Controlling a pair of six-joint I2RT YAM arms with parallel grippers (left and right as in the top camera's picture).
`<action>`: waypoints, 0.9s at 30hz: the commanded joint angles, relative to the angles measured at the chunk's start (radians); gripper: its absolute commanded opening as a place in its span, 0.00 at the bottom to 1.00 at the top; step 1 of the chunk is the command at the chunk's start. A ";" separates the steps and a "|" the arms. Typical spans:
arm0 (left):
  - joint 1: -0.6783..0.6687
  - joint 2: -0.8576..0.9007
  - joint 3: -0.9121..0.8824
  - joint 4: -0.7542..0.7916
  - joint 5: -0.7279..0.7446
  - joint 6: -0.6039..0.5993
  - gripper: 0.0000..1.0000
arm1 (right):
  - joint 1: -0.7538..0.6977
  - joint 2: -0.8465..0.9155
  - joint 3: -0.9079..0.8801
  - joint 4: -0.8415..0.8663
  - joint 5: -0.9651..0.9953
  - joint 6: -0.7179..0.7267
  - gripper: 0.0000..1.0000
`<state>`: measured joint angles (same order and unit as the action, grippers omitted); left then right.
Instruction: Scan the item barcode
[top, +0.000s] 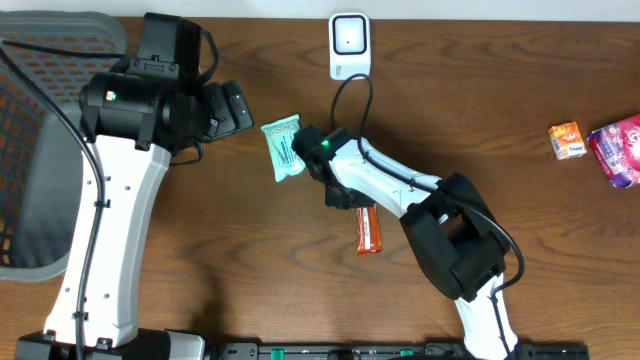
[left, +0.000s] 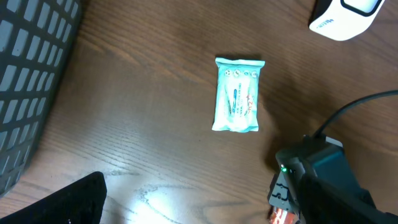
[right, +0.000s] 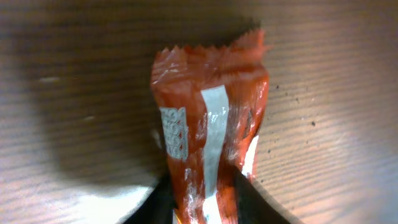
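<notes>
The orange snack packet's white-striped side (top: 369, 234) is on top, so my right gripper should flip the packet over, put it down and grab its long edge (top: 379, 230) before scanning.
An orange snack packet (right: 208, 124) with a crimped top edge and a white printed patch (right: 174, 132) fills the right wrist view. My right gripper (right: 204, 208) is shut on its lower end, a dark finger pressing each side. From overhead the packet (top: 368, 230) lies lengthwise at the table's middle, under the right gripper (top: 350, 203). The white scanner (top: 349, 45) stands at the back edge. A teal packet (top: 283, 148) lies flat between the arms. My left gripper (top: 235, 108) hovers open to the left of it, holding nothing.
A grey mesh basket (top: 40, 150) takes up the left side. A small orange box (top: 567, 140) and a pink packet (top: 620, 150) lie at the far right edge. In the left wrist view the teal packet (left: 237, 95) sits mid-frame, the scanner (left: 345, 17) top right.
</notes>
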<state>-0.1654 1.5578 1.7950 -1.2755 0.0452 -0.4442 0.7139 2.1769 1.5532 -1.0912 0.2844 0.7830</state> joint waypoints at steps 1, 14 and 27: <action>0.003 0.007 0.002 -0.001 -0.016 0.006 0.98 | -0.007 0.020 -0.031 -0.006 -0.030 0.030 0.01; 0.003 0.007 0.002 -0.001 -0.016 0.006 0.98 | -0.314 -0.008 0.216 -0.056 -0.934 -0.645 0.01; 0.003 0.008 0.002 -0.001 -0.016 0.006 0.98 | -0.577 0.001 -0.123 0.275 -1.366 -0.802 0.02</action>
<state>-0.1654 1.5578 1.7950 -1.2755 0.0452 -0.4442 0.1707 2.1777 1.5303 -0.8761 -0.9211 0.0105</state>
